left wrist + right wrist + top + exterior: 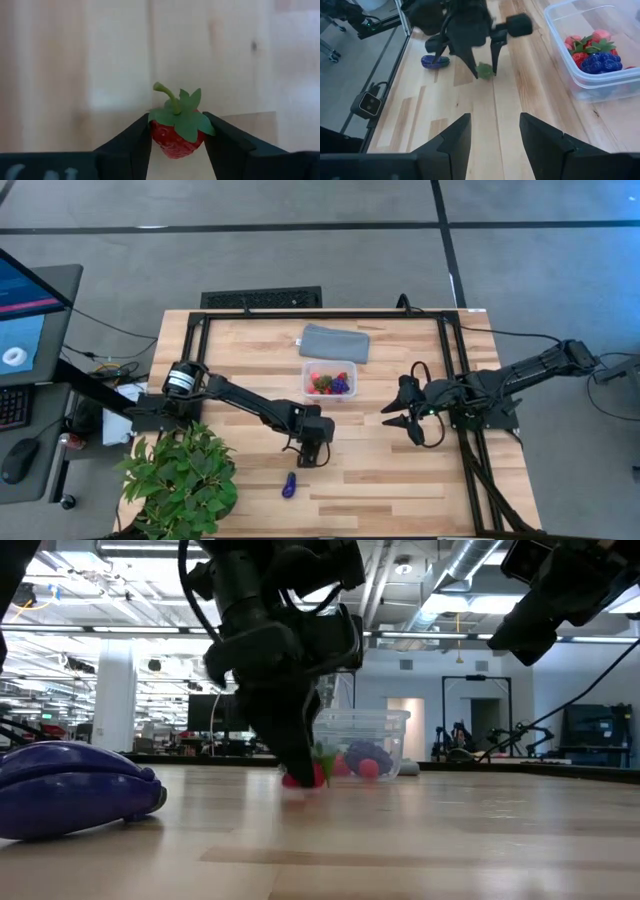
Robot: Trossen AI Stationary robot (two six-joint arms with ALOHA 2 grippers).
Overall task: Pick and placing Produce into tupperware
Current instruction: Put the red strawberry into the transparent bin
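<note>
The strawberry's red body (175, 140) is held by both fingers and the tupperware's top is open, so my left gripper keeps lifting the strawberry toward the tupperware (329, 380) until it clears the tupperware's rim, then lets go inside.
A red strawberry (176, 137) with a green top and stem sits between the fingers of my left gripper (177, 118), which is shut on it at the middle of the table, near the front. The high view shows that gripper (311, 456) just in front of the clear tupperware (330, 380), which holds several red, pinkish and dark purple produce pieces (592, 55). A dark purple piece (289, 485) lies loose on the wood near the front edge. My right gripper (492, 132) hovers open and empty to the right of the tupperware. My left gripper pinches the strawberry between its two fingers, one on each side of the red body (159, 136) just below the green top. The fingers (300, 755) come down steeply from above. The strawberry is held a little above the table top, its stem pointing away from the fingers.
A flat grey pad (335, 342) lies behind the tupperware. A leafy green plant (180, 480) stands at the front left corner. A black frame (452, 360) runs along the table's far and right sides. Bare wood (400, 480) stretches across the front right.
</note>
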